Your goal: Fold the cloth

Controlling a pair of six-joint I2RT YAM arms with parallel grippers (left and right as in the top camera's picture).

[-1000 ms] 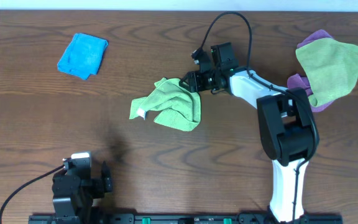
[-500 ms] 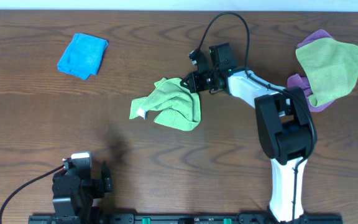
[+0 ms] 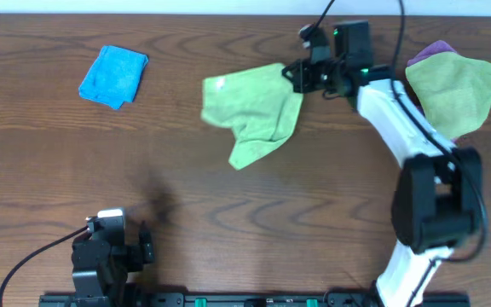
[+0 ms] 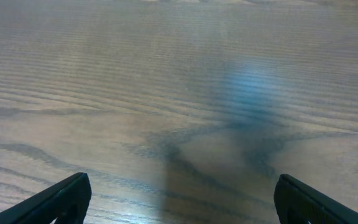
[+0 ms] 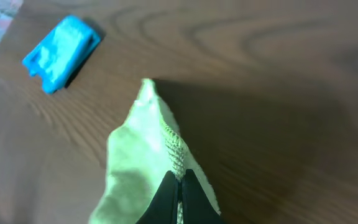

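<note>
My right gripper should sweep the lime-green cloth toward my left gripper and lay it out wider before folding, because the cloth hangs with its near end (image 3: 252, 151) bunched up narrow.
The bright lime-green cloth (image 3: 254, 109) hangs lifted off the table at the back middle, spread wide, with its white tag (image 3: 219, 83) near its top left corner. My right gripper (image 3: 299, 74) is shut on the cloth's right edge. In the right wrist view the closed fingers (image 5: 179, 186) pinch a stitched hem of the cloth (image 5: 138, 155). My left gripper (image 3: 109, 247) rests at the front left, far from the cloth. In the left wrist view its fingers (image 4: 179, 199) are wide apart over bare wood.
A folded bright blue cloth (image 3: 113, 75) lies at the back left and also shows in the right wrist view (image 5: 61, 51). A duller olive-green cloth (image 3: 454, 89) lies over a purple cloth (image 3: 435, 53) at the back right.
My right gripper has lifted the lime-green cloth off the table and carried it toward the back and right. The cloth has opened out from a crumpled heap. The left arm has not moved.
</note>
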